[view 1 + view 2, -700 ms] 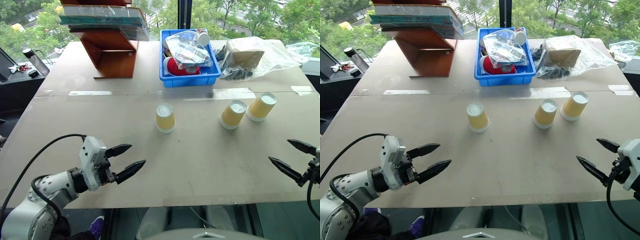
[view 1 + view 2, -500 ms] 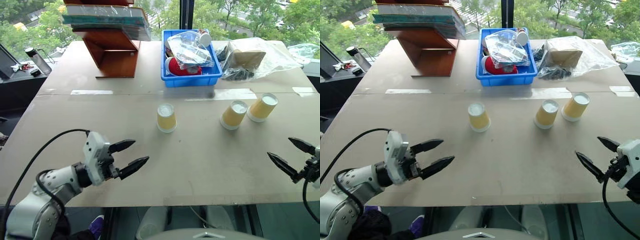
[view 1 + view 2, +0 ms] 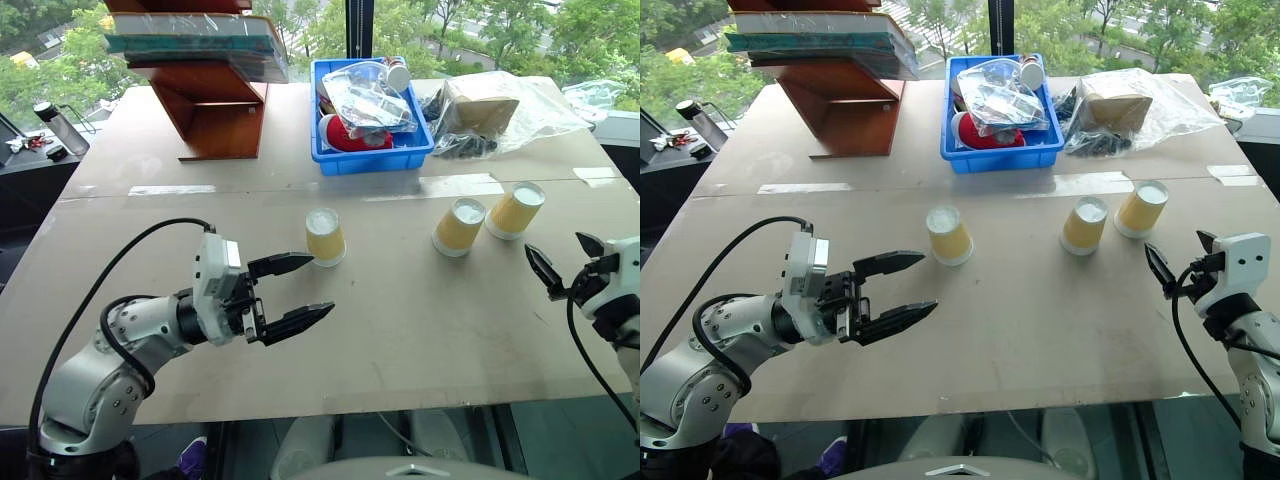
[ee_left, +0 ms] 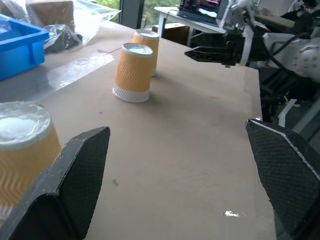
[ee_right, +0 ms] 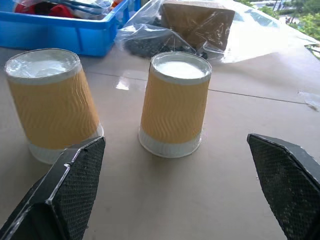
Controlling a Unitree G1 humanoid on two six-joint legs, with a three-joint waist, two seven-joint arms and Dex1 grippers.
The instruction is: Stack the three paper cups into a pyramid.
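Note:
The paper cup (image 3: 515, 211) nearest my right gripper will keep its round shape under the squeeze when I lift it, because its closed base (image 3: 529, 193) supports the cup's top edge.
Three paper cups stand upside down and apart on the brown table (image 3: 400, 330): a left cup (image 3: 325, 237), a middle cup (image 3: 459, 227) and a right cup (image 3: 516, 211). My left gripper (image 3: 322, 284) is open just in front of the left cup, and its far fingertip is close to that cup's base. The left wrist view has that cup (image 4: 22, 145) beside one finger, and the other two cups (image 4: 133, 72) further off. My right gripper (image 3: 555, 245) is open and empty, a little in front of the right cup. Both right-hand cups (image 5: 175, 102) (image 5: 50, 102) face it in the right wrist view.
Behind the cups at the table's back are a blue bin (image 3: 375, 160) of bagged items, a wooden stand (image 3: 215, 100) carrying books, and a plastic-wrapped box (image 3: 495, 100). A bottle (image 3: 50, 115) stands on a side surface at far left. The table's front edge lies well in front of both grippers.
My left gripper has moved forward and to the right, up to the left cup. My right gripper has moved forward toward the right-hand cups. Both stay open; the cups have not moved.

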